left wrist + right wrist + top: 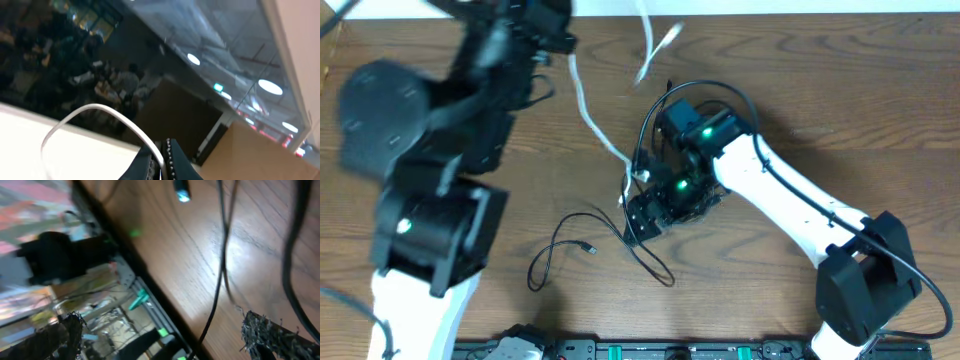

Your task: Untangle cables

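Note:
I should grip the black cable (617,230) with my right gripper and pull it off the white cable, because the white cable's lower end (626,182) runs into the thin black cable.
My left gripper (161,161) is shut on the white cable (95,111), which arcs up out of the jaws. Overhead, that gripper (558,42) is lifted at the back left. The white cable (592,122) runs from it down to the tangle under my right gripper (638,222), and its free end (658,48) is blurred near the back edge. A thin black cable (556,250) lies looped on the table at front centre. In the right wrist view my right gripper (162,332) is open low over the table, with a black cable (216,300) between its fingers and a small plug (182,190) further off.
The wooden table (800,90) carries both arms. A thick black arm cord (715,92) arches over the right wrist. A black rail with green plastic fittings (650,350) runs along the front edge and also shows in the right wrist view (150,310).

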Tool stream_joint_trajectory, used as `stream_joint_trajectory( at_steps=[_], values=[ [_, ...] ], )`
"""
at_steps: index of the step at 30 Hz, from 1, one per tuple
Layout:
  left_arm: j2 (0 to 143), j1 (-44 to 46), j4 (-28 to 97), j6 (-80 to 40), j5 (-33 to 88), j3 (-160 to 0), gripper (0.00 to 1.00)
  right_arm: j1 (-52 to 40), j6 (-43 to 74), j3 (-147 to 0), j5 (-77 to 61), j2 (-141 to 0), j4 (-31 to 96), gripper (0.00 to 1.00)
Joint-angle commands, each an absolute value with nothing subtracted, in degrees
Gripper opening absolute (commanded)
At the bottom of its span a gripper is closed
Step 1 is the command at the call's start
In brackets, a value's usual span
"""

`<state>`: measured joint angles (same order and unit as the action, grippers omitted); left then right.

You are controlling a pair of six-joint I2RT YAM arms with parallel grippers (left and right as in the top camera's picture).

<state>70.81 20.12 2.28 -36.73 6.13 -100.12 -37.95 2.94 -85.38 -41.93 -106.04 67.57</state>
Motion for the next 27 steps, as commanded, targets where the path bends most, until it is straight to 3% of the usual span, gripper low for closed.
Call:
stream_joint_trajectory(
  at_steps=[1,8,18,21,27],
  values=[
    [68.05,16.95,2.61,-38.26,6.83,-102.00,0.07,-39.03,12.08,-84.60,-28.40,-106.08,67.05,0.99],
    [64.25,7.11,9.30,-39.55,6.85,-102.00,0.08,-37.17,23.70,-84.58,-8.93,-106.08,68.25,0.99],
    [61.28,-6.57,28.38,-40.53,-1.96,-101.97,0.07,-26.06,26.85,-84.58,5.45,-106.08,74.43,0.99],
    [61.98,-7.31,31.27,-41.63,2.13,-101.97,0.08,-23.18,18.59,-84.58,-4.29,-106.08,73.71,0.99],
    [64.93,-7.31,31.00,-41.30,12.84,-101.97,0.07,-23.44,-7.90,-84.58,-47.64,-106.08,70.76,0.99]
  ],
)
